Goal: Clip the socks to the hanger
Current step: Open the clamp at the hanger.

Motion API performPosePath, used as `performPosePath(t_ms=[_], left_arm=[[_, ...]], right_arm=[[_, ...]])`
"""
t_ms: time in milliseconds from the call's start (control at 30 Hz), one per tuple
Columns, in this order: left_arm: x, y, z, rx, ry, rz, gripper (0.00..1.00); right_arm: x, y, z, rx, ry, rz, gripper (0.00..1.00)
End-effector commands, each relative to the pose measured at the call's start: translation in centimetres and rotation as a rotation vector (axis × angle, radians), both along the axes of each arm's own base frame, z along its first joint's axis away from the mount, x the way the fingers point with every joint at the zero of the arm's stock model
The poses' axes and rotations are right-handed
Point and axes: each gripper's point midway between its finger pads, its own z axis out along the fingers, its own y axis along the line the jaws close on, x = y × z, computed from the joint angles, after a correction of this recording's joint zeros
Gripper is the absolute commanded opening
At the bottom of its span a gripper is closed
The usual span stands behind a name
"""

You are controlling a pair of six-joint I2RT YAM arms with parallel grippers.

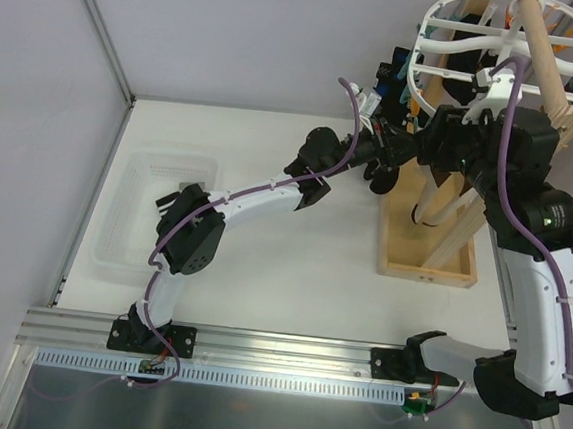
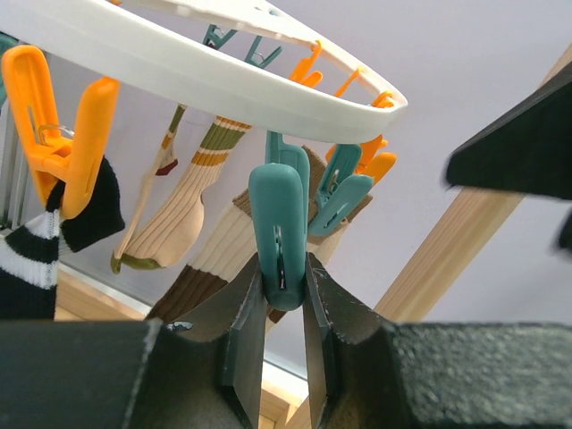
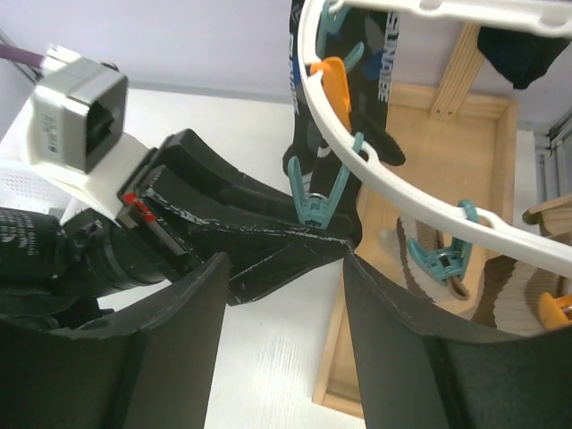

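Next, I pinch the peg's spread handles [image 3: 338, 189] with my right gripper while my left gripper holds the teal peg's lower end [image 3: 314, 213], before my left gripper goes to get a sock.
The white oval hanger [image 1: 434, 22] hangs at the top right, ringed with teal and orange pegs. My left gripper [image 2: 281, 279] is shut on the lower end of a teal peg [image 2: 279, 214] under the hanger rim [image 2: 223, 85]. In the right wrist view the same teal peg [image 3: 315, 198] sits at my left gripper's tips [image 3: 340, 234]. My right gripper [image 3: 286, 268] is open and empty just above them. A black sock with lettering [image 3: 382, 76] hangs from the rim [image 3: 393, 174]. A black-and-white striped sock [image 2: 36, 259] hangs from an orange peg [image 2: 63, 134]. Beige striped socks [image 2: 179, 223] hang behind.
A wooden pole stand with a tray base [image 1: 427, 269] stands under the hanger, its pole [image 1: 541, 56] passing through the frame. A translucent mesh basket [image 1: 131, 216] sits at the left of the table. Both arms crowd together beside the hanger's left edge.
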Motion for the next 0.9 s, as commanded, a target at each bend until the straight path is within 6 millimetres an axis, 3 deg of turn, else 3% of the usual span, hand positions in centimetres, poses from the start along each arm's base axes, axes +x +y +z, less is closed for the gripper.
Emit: performPosePath(t_ms=[0, 300, 600, 633, 867], left_arm=[[-1.6, 1.8, 4.6, -0.066, -0.096, 0.011, 0.07], [-2.1, 2.2, 4.6, -0.054, -0.112, 0.015, 0.07], [-2.0, 2.4, 4.7, -0.052, -0.102, 0.019, 0.07], [-2.0, 2.4, 4.8, -0.053, -0.104, 0.020, 0.07], [-1.8, 2.5, 4.6, -0.046, -0.107, 0.013, 0.07]], right_arm=[[0.5, 0.9, -0.4, 0.050, 0.015, 0.003, 0.58], [2.4, 0.2, -0.5, 0.046, -0.040, -0.073, 0.65], [4.2, 0.7, -1.7, 0.085, -0.040, -0.102, 0.64], [4.2, 0.7, -1.0, 0.106, -0.073, -0.105, 0.63], [4.9, 1.0, -1.4, 0.091, -0.064, -0.095, 0.62]])
